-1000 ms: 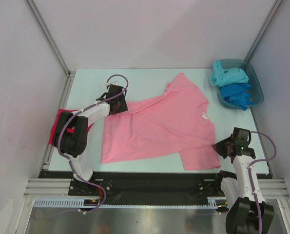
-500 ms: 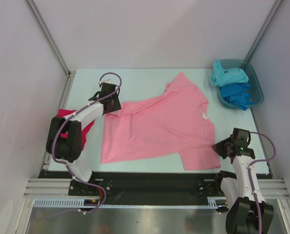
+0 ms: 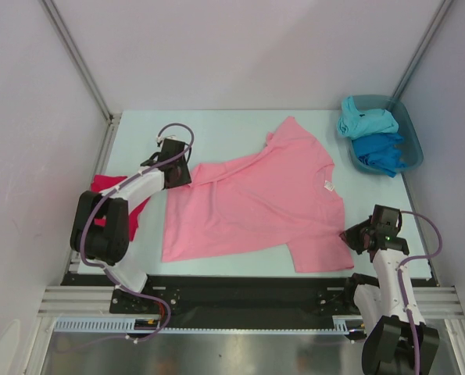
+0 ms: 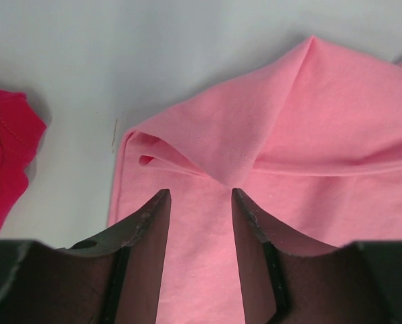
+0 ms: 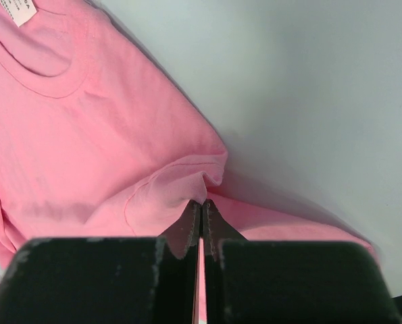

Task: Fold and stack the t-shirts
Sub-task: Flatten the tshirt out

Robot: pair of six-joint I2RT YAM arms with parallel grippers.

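Note:
My left gripper should go on descending to the pink t-shirt's corner (image 4: pixel 133 137) before it closes there; the rolled edge (image 4: pixel 151 160) lies ahead of its open fingers, clear of the crimson t-shirt.
A light pink t-shirt (image 3: pixel 255 203) lies spread across the middle of the table, its white neck tag (image 3: pixel 327 185) toward the right. My left gripper (image 3: pixel 180 173) hovers at its upper left corner. In the left wrist view the left gripper (image 4: pixel 199 194) is open, with flat pink cloth under the gap and a raised fold (image 4: pixel 221 162) just ahead. My right gripper (image 3: pixel 355 237) is shut on a pinched ridge of the pink t-shirt (image 5: pixel 187 185) by the near right sleeve. A crimson t-shirt (image 3: pixel 107 191) lies crumpled at the left edge.
A teal tub (image 3: pixel 408 125) at the back right holds a turquoise shirt (image 3: pixel 366 121) and a blue shirt (image 3: pixel 380 152). The crimson shirt (image 4: pixel 5 162) lies close to the left of my left gripper. Metal frame rails run along the table's edges.
My left arm has swung its elbow leftward and the gripper has shifted slightly left along the pink shirt's corner. The right arm and the shirt have not moved.

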